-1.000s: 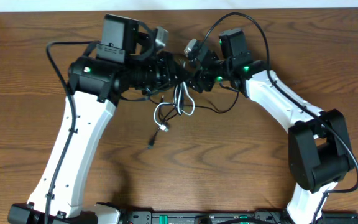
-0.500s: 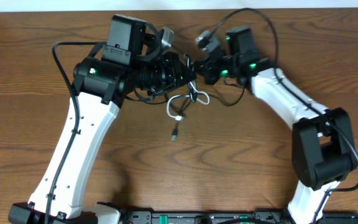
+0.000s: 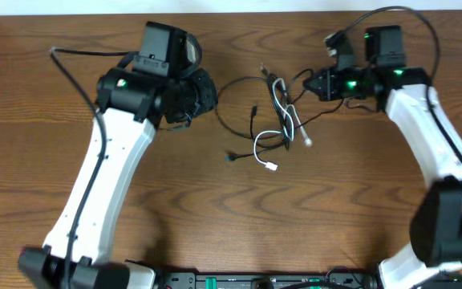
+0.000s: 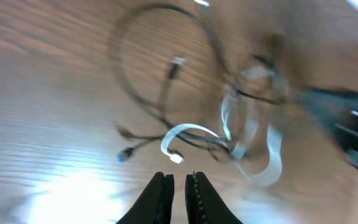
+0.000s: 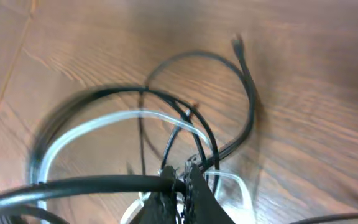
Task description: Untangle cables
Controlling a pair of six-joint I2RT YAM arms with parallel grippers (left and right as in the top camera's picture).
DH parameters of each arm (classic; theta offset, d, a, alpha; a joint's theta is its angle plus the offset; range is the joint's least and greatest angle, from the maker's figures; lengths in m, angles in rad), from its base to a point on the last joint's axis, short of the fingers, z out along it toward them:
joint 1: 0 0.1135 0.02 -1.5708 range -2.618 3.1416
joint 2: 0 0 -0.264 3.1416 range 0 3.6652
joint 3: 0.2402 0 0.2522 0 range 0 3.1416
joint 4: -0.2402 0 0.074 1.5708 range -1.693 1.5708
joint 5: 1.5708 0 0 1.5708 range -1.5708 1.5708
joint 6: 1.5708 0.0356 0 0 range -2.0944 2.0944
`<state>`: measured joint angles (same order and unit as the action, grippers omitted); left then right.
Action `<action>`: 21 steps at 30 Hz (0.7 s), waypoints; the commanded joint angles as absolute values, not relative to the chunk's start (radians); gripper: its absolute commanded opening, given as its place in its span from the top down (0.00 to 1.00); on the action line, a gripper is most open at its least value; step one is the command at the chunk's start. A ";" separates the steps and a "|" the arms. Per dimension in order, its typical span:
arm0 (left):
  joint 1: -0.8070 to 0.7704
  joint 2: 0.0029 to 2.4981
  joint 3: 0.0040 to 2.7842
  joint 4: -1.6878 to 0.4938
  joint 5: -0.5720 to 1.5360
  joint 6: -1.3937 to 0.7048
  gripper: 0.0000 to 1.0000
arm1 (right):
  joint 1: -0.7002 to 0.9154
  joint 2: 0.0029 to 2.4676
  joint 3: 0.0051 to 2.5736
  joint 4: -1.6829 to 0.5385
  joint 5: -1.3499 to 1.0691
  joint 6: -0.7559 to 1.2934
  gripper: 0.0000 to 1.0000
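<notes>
The robot's left gripper should take hold of the bundled parts of the black cable [image 3: 274,87] and lift them, because the black cable in the right gripper still runs into the bundle [image 3: 289,128] around the white cord.
The cables lie tangled mid-table: a black loop [image 3: 243,79], a white cord [image 3: 281,103] with plug ends, and a blue-tipped plug [image 3: 231,156]. My left gripper [image 3: 212,91] hangs left of the tangle, apart from it. In the left wrist view its jaws [image 4: 179,183] stand almost together with nothing between them; the white cord [image 4: 185,129] and black loop [image 4: 129,93] lie beyond. My right gripper [image 3: 313,84] is at the tangle's right side. The right wrist view shows it [image 5: 180,177] shut on a black cable [image 5: 73,185], above more black cable [image 5: 247,93] and white cord [image 5: 104,121].
The wooden table [image 3: 175,201] carries only the cables. Its far edge [image 3: 255,11] runs close behind both grippers. Thick black arm cables [image 3: 411,12] arc over the left arm [image 3: 70,68] and the right arm.
The grippers drew apart. My left gripper let go of the tangle and backed left. My right gripper shut on a black cable and pulled right, spreading the cables out.
</notes>
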<state>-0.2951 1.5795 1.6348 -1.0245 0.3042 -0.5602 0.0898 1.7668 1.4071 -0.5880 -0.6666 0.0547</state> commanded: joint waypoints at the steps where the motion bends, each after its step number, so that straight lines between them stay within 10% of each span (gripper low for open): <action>1: -0.294 1.668 1.618 -1.031 0.220 -0.531 0.89 | 0.065 1.658 1.411 -0.620 -0.634 0.070 0.99; 9: -0.294 1.818 1.618 -0.883 0.532 -0.406 0.89 | 0.067 1.540 1.411 -0.709 -0.552 0.074 0.99; 21: -0.296 1.824 1.618 -0.767 0.599 -0.332 0.55 | 0.081 1.532 1.411 -0.831 -0.477 0.058 0.99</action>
